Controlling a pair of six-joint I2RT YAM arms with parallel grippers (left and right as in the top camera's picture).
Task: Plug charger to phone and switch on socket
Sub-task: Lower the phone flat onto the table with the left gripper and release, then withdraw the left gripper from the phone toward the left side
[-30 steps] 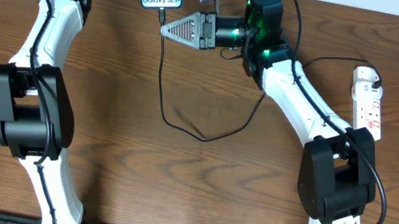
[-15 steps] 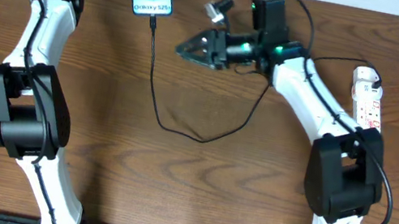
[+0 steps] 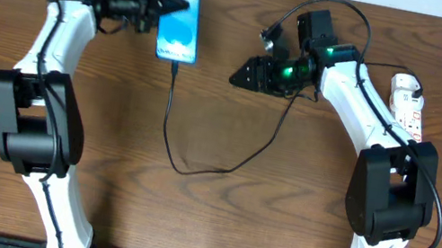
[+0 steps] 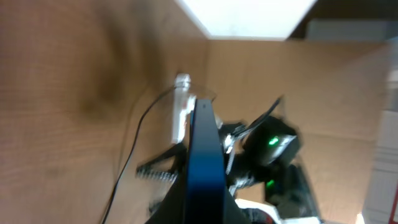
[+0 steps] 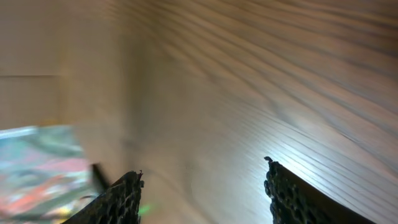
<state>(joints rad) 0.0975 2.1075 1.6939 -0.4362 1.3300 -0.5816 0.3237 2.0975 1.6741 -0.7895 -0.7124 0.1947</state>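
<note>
The charger is in the phone's lower edge (image 3: 175, 61). My left gripper goes on lowering the phone to the clear wood (image 3: 191, 108) and lets go once the phone lies flat.
The phone (image 3: 178, 36), blue-screened, is at the back left of the table with my left gripper (image 3: 164, 10) shut on its upper left edge. In the left wrist view the phone (image 4: 205, 155) stands edge-on between the dark fingers (image 4: 239, 214). The charger (image 3: 172, 134), a thin black cable, meets the phone's lower edge, loops across the table and rises to the right. My right gripper (image 3: 242, 76) hangs open right of the phone, apart from it and the cable. Its fingertips (image 5: 130, 186) hold nothing above bare wood. The white socket (image 3: 409, 107) lies at the far right.
A brown wooden table (image 3: 258, 222) carries everything. Both white arms reach in from the near edge. The right arm's cabling arcs over its wrist at the back. The left wrist view shows the right arm's green light (image 4: 271, 142) beyond the phone.
My right gripper has opened and pulled back to the right, away from the phone's lower end. The left arm has carried the phone right and toward the near side, the cable trailing with it.
</note>
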